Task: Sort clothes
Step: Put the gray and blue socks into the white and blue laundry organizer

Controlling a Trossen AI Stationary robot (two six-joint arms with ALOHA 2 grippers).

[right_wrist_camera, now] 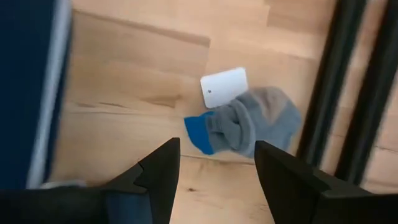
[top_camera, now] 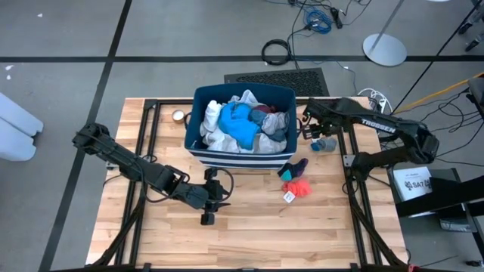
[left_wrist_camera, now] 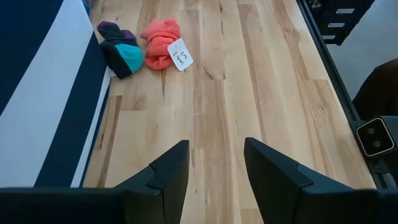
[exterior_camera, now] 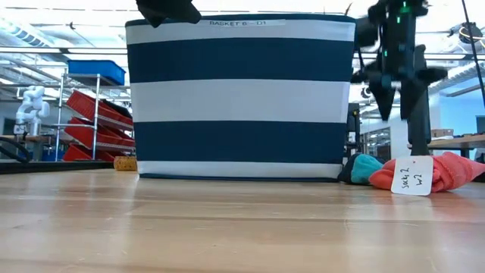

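My right gripper is lowering and should keep on until its open fingers straddle the grey-blue sock's fold (right_wrist_camera: 235, 127), which lines up with their gap, clear of the bar.
A navy bin with white stripes (top_camera: 240, 155) stands at the table's far middle, filled with white, teal-blue (top_camera: 240, 125), grey and maroon clothes. A grey-blue sock (right_wrist_camera: 252, 127) with a white tag lies on the table right of the bin (top_camera: 325, 143). My right gripper (right_wrist_camera: 214, 168) hangs open just above it, fingers pointing down (exterior_camera: 395, 102). A red-pink sock (top_camera: 298, 188) with a tag and a dark sock with a teal end (top_camera: 293, 168) lie in front of the bin's right corner. My left gripper (top_camera: 223, 195) is open and empty, high over the table near the bin's front.
A small roll (top_camera: 179, 115) sits left of the bin. Black frame rails (top_camera: 350, 174) run along the table's left and right sides; one passes close beside the grey-blue sock (right_wrist_camera: 323, 93). Bare wood lies ahead of my left gripper (left_wrist_camera: 249, 81).
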